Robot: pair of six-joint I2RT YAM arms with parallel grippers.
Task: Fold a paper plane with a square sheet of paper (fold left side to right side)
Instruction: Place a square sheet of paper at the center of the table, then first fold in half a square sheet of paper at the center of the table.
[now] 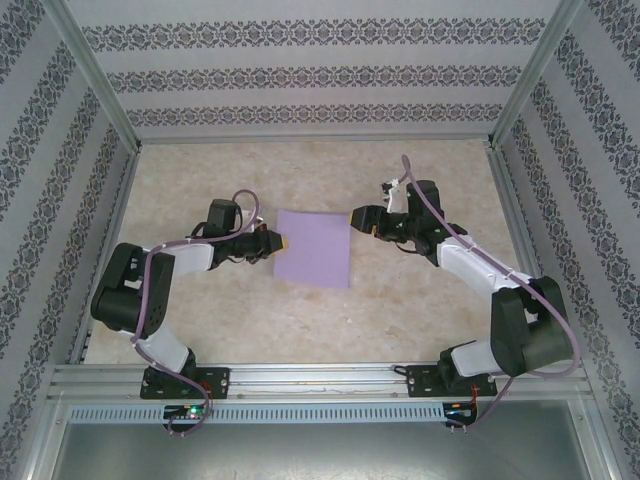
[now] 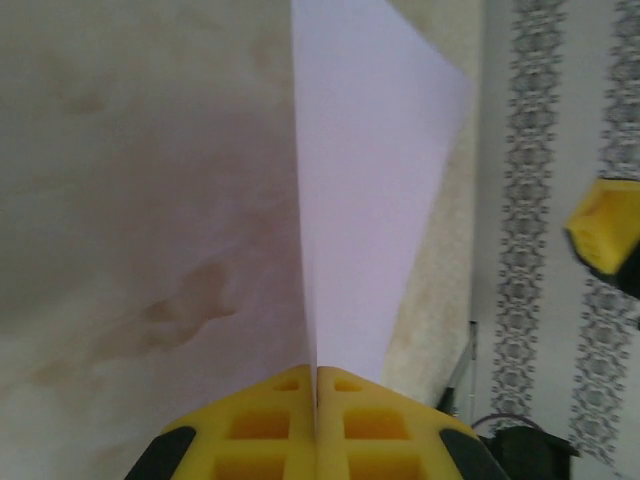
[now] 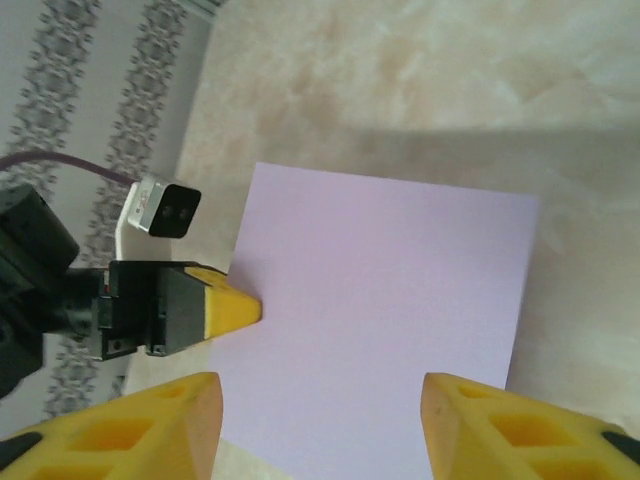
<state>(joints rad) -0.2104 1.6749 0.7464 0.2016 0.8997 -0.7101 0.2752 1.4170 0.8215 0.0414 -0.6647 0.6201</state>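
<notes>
My open right gripper hovers by the corner of the sheet's loose edge [image 1: 348,215], so it should steady that edge's middle [image 1: 349,252] before my left gripper folds the sheet across.
The lilac square sheet of paper [image 1: 313,247] is held up off the table, above its middle. My left gripper [image 1: 283,243] is at the sheet's left edge and shut on it. In the left wrist view the yellow fingertips [image 2: 290,385] are pressed together, and the paper [image 2: 370,180] rises out from between them. My right gripper [image 1: 357,216] hovers by the sheet's upper right corner, open. In the right wrist view its two yellow fingers [image 3: 150,425] stand wide apart over the paper [image 3: 390,300], with nothing between them. The left gripper's tip [image 3: 235,308] touches the far edge there.
The beige marbled table [image 1: 400,320] is boxed in by patterned walls [image 1: 320,75] at the back and both sides. An aluminium rail [image 1: 320,380] carrying both arm bases runs along the near edge. Purple cables [image 1: 155,290] loop along each arm.
</notes>
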